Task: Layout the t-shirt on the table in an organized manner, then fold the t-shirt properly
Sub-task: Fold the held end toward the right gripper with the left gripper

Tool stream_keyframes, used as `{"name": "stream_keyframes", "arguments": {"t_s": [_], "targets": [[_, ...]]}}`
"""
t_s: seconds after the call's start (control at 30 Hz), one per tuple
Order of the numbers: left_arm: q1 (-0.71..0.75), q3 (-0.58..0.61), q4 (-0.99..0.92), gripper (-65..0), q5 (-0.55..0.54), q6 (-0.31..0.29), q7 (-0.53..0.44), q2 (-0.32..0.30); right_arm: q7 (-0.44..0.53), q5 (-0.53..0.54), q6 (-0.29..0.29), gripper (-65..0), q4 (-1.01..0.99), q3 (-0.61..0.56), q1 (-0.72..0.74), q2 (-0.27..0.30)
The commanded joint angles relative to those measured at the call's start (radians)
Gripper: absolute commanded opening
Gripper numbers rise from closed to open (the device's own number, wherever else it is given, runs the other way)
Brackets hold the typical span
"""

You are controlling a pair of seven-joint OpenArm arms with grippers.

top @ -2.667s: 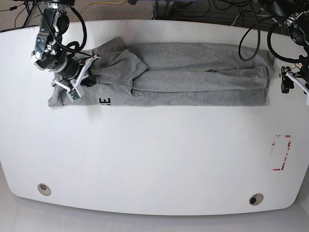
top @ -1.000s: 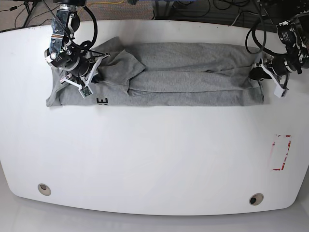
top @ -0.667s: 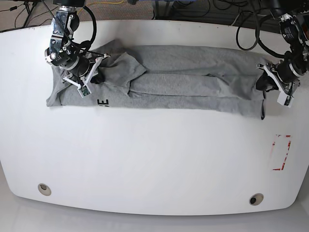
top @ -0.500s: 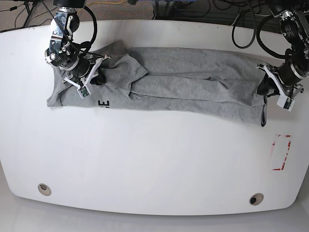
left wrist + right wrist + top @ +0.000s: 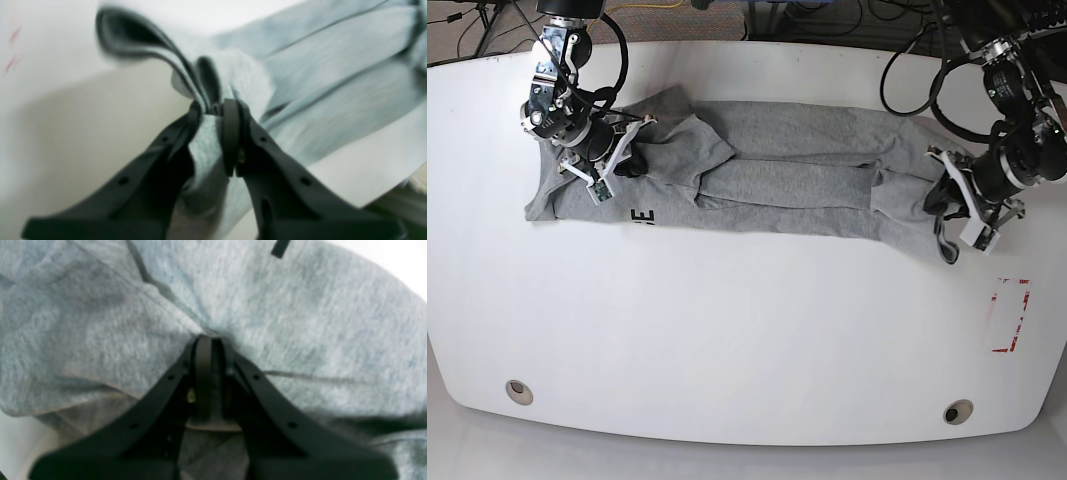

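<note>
The t-shirt's middle [image 5: 792, 186] lies flat and open, so my left gripper keeps carrying the t-shirt's lifted end across until it reaches the opposite folded flap [image 5: 708, 152].
The heather-grey t-shirt [image 5: 777, 170] lies as a long folded band across the far half of the white table [image 5: 727, 330]. Black lettering [image 5: 643, 214] shows at its near left edge. My left gripper [image 5: 939, 200] is shut on the shirt's right end and holds that end lifted; the left wrist view shows the cloth [image 5: 213, 100] pinched between the jaws. My right gripper [image 5: 617, 160] is shut on the cloth near the shirt's left end; in the right wrist view grey fabric [image 5: 300, 323] fills the frame around the closed jaws.
A red-and-white rectangular mark [image 5: 1009, 315] is on the table at the right. Two metal grommets [image 5: 518, 391] [image 5: 957, 411] sit near the front edge. Cables lie beyond the table's far edge.
My left gripper closed on the shirt's right end and dragged it leftward and toward the front edge, slanting and shortening the band. My right gripper stayed clamped at the left end.
</note>
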Motion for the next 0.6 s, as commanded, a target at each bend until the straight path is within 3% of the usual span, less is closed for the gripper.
{"name": "stream_keyframes", "arguments": {"t_s": [0.0,0.4,0.57], "targets": [[-0.025,0.031,0.020,-62.9,-0.020,-0.001,-0.018,0.034,-0.047,-0.035,-0.002,-61.2,-0.004,-0.004,-0.005,0.005],[-0.022,0.211,0.016,-62.8,-0.006,-0.001,-0.018,0.175,-0.047,-0.035,-0.002,-61.2,-0.006,-0.004,-0.002,0.002],[-0.022,0.291,0.014,-62.8,0.075,-0.001,-0.018,0.213,-0.047,-0.035,-0.002,-61.2,-0.006,-0.004,0.001,0.001]]}}
